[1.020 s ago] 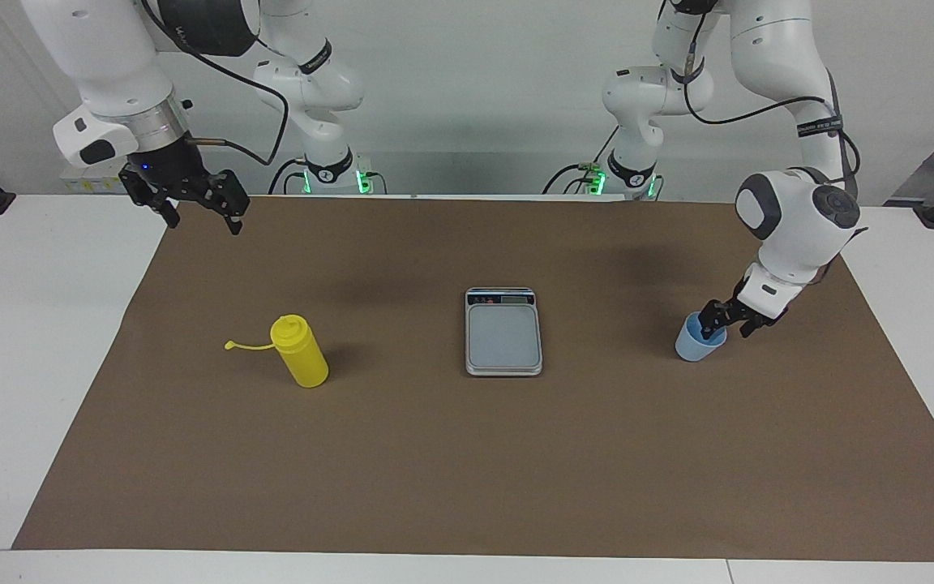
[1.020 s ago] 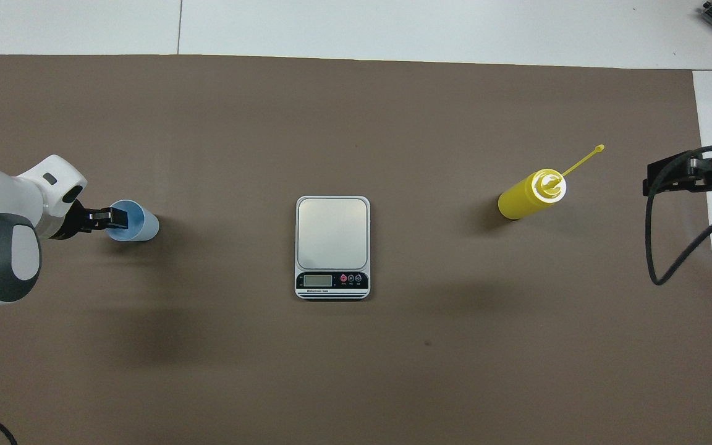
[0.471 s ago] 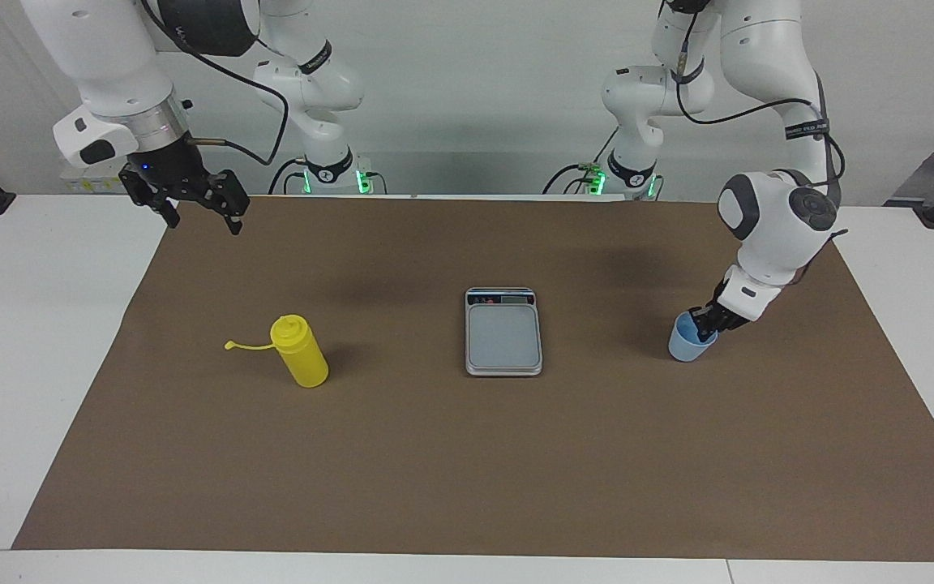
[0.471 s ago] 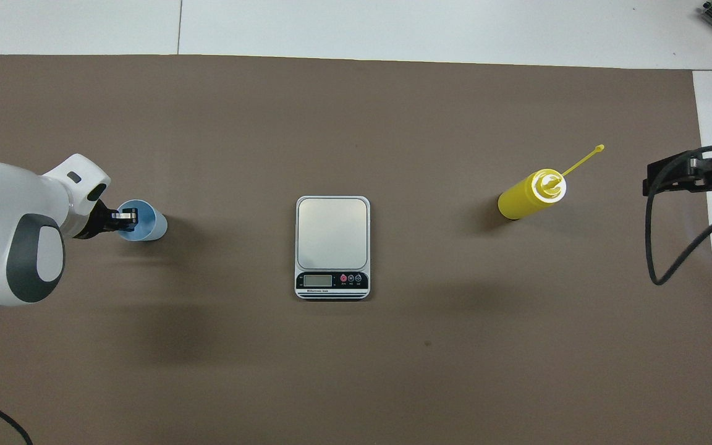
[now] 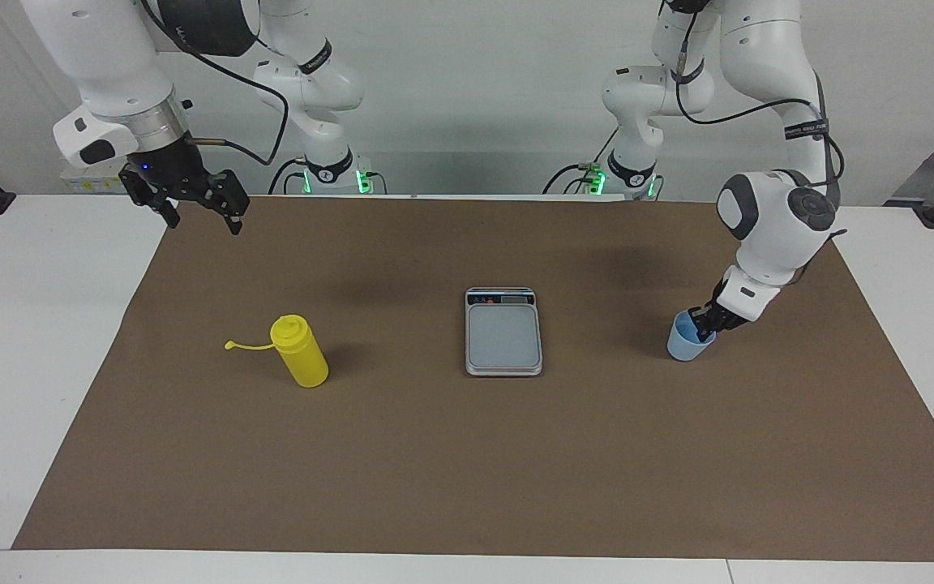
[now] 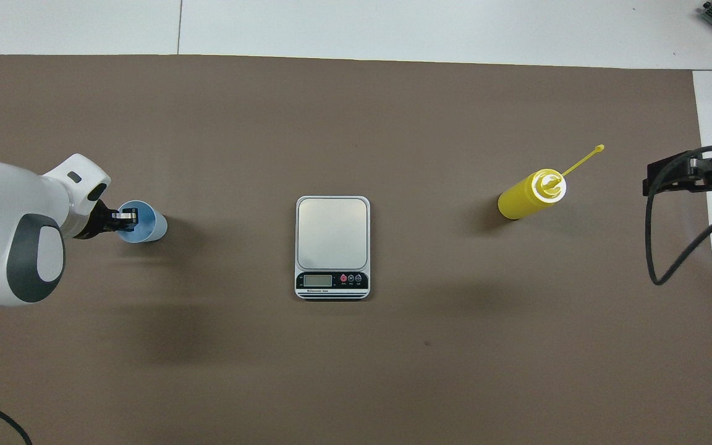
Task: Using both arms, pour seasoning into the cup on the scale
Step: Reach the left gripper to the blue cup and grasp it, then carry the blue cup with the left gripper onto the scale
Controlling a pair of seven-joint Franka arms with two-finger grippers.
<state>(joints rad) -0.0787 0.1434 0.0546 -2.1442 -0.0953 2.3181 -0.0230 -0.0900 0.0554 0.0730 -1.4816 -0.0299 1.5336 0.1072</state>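
The thin cap strap point(image 6: 583, 160) joins the seasoning bottle at its neck point(image 6: 563, 175), so the strap will follow along and bow when I lift and tip the bottle.
The light-blue cup point(image 5: 684, 345) stands on the brown mat toward the left arm's end of the table; it also shows in the overhead view point(image 6: 149, 226). My left gripper point(image 5: 707, 324) point(image 6: 122, 216) is shut on the cup's rim, one finger inside it. The silver-grey scale point(image 5: 503, 334) point(image 6: 332, 232) lies bare at the mat's middle, its display end toward the robots. The yellow seasoning bottle point(image 5: 302, 354) point(image 6: 524, 199) stands toward the right arm's end, its cap strap hanging out. My right gripper point(image 5: 202, 222) point(image 6: 671, 176) waits open and empty, raised over the middle of the mat's edge on its own side.
The brown mat point(image 5: 467, 462) covers most of the white table point(image 5: 37, 341). A black cable point(image 6: 671, 247) hangs from the right arm's wrist. Open mat lies between the cup and the scale and between the scale and the bottle.
My left gripper has closed on the cup's rim and shifted the cup a little toward the scale. The right arm, bottle and scale have not moved.
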